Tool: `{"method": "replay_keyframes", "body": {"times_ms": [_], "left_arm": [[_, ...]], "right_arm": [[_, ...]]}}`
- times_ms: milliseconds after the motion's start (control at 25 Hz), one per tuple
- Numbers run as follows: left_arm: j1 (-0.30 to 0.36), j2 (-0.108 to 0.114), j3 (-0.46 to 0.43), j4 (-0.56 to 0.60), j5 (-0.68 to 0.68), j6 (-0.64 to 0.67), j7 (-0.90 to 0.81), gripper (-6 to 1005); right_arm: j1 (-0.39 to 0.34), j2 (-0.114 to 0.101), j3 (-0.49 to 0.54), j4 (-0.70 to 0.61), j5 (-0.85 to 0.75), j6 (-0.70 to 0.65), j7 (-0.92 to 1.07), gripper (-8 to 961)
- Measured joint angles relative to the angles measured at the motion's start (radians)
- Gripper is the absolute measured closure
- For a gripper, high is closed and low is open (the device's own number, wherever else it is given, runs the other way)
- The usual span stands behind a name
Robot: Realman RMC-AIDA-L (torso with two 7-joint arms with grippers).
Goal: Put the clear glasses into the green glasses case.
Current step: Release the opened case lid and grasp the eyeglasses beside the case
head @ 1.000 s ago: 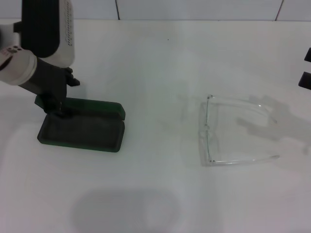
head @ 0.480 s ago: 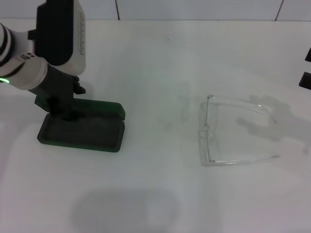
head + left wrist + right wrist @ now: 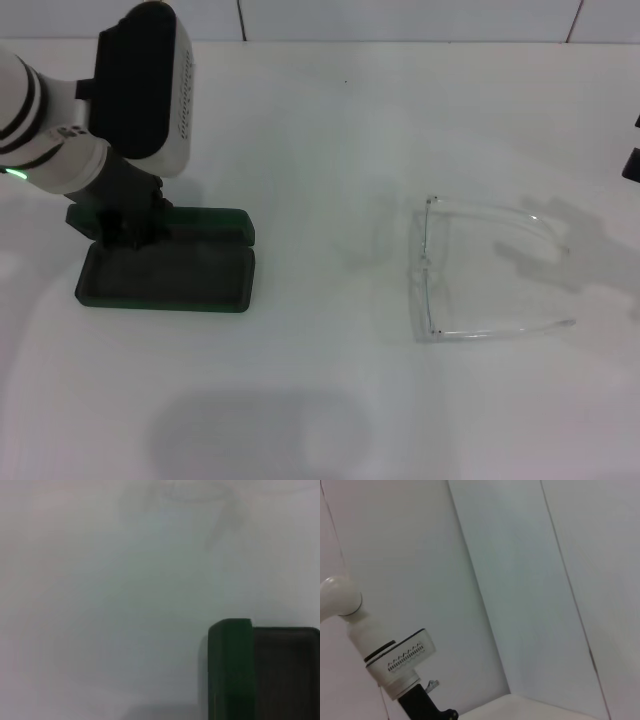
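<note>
I should move the green glasses case (image 3: 165,275) closer to the clear glasses (image 3: 426,262) and keep it there, because my left gripper is holding it far from them.
The green glasses case (image 3: 165,275) lies open on the white table at the left, its dark inside facing up and its lid (image 3: 205,222) folded back behind it. My left gripper (image 3: 128,230) is down at the case's rear left corner, over the lid's end. In the left wrist view, one green edge of the case (image 3: 229,670) and its dark inside show close up. The clear glasses (image 3: 480,270) lie on the table to the right, arms unfolded and pointing right. Only a dark bit of my right gripper (image 3: 632,163) shows at the right edge, well away from the glasses.
The white table (image 3: 330,150) ends at a tiled wall at the back. Shadows of the arms fall on the table near the glasses and at the front. The right wrist view shows the left arm (image 3: 395,665) far off against the wall.
My left arm has swung to the right over the case's rear left corner, and the case has turned slightly squarer. The right gripper has drawn further out at the right edge.
</note>
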Motion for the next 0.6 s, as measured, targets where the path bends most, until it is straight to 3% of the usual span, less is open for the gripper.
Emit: {"method": "replay_keyframes", "body": {"times_ms": [280,600], "left_arm": [[0.009,-0.001,0.07,0.058,0.012,0.001,-0.04,799],[0.061,-0.003,0.171,0.247,-0.013,0.034,-0.124,799]], "right_arm": [[-0.007,-0.004,0.001,0.011,-0.003,-0.001,-0.011,110],[-0.019,-0.017,0.019,-0.01,-0.03,-0.004,0.05,109]]}}
